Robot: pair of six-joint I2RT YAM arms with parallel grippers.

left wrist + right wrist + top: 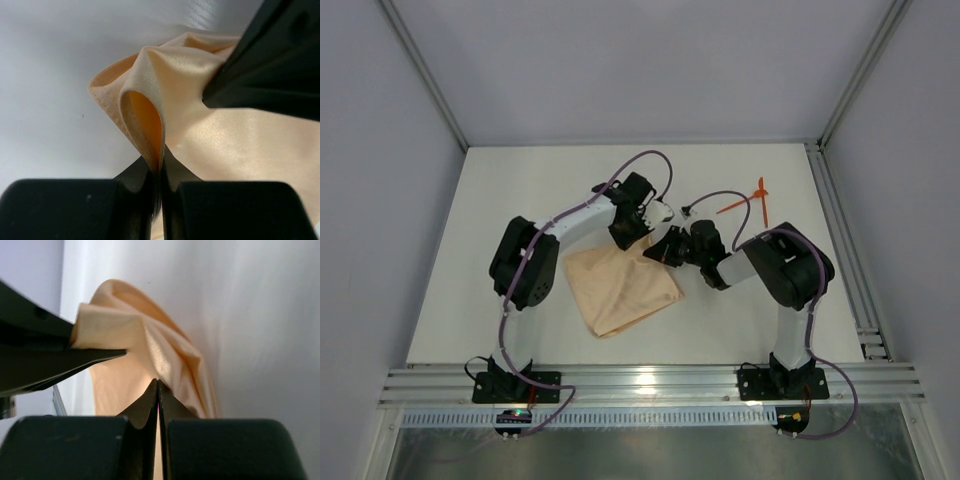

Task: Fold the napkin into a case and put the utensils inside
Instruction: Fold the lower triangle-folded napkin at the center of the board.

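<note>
The napkin's lifted far corner point(648, 243) is crowded by both my grippers, so next my right gripper moves away while my left gripper pulls the corner over the napkin's middle point(626, 288).
The peach-orange napkin point(620, 290) lies folded on the white table between the arms, its far corner lifted. My left gripper point(638, 235) is shut on a raised fold of the napkin point(225, 140), and the cloth runs down into the left gripper's point(161, 167) closed jaws. My right gripper point(658, 252) sits right beside it at the same corner. In the right wrist view the right gripper point(159, 382) is shut, with a thin edge of the napkin point(165, 350) at its tips. The two orange-red utensils point(752, 200) lie crossed at the back right, apart from both grippers.
The right arm's black elbow point(790, 265) hangs over the table right of the napkin. A metal rail point(840, 250) runs along the table's right edge. Grey walls close in the back and both sides.
</note>
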